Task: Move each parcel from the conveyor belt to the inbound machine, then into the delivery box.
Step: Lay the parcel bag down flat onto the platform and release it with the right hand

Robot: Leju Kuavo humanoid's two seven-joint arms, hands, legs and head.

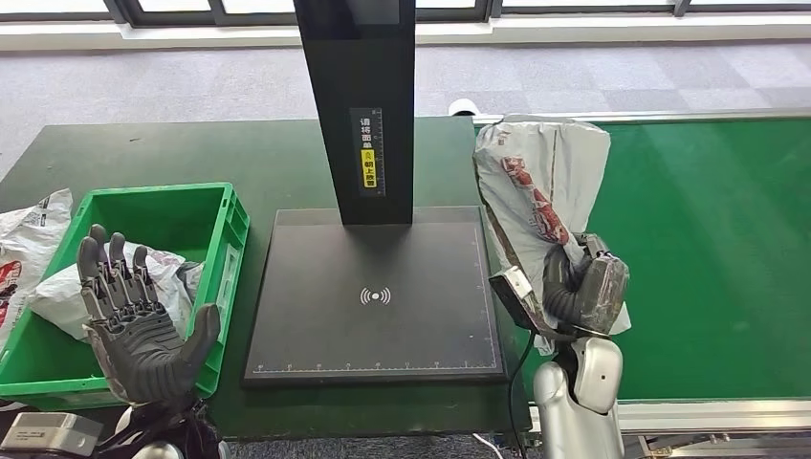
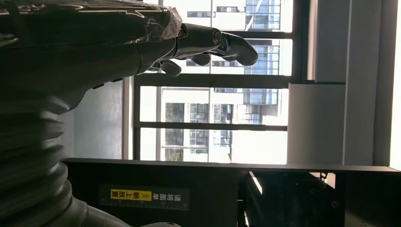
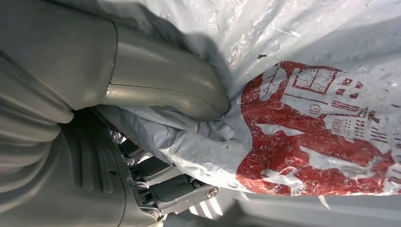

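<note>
My gripper will lower the parcel into the delivery box, and the parcel will hang over the delivery box's rim then, because the grey parcel's loose end reaches past my right gripper.
My right hand grips a grey plastic parcel with red print, held above the left edge of the green conveyor belt, beside the black inbound machine. In the right wrist view the thumb presses into the parcel, with fingers underneath. My left hand is open, palm up and fingers spread, over the near right corner of the green delivery box. The left wrist view shows its fingers stretched out with nothing in them. A grey parcel lies in the box.
The machine's black post rises from the back of its flat plate. Another grey parcel lies on the dark table left of the box. The belt's metal rail runs along the near edge.
</note>
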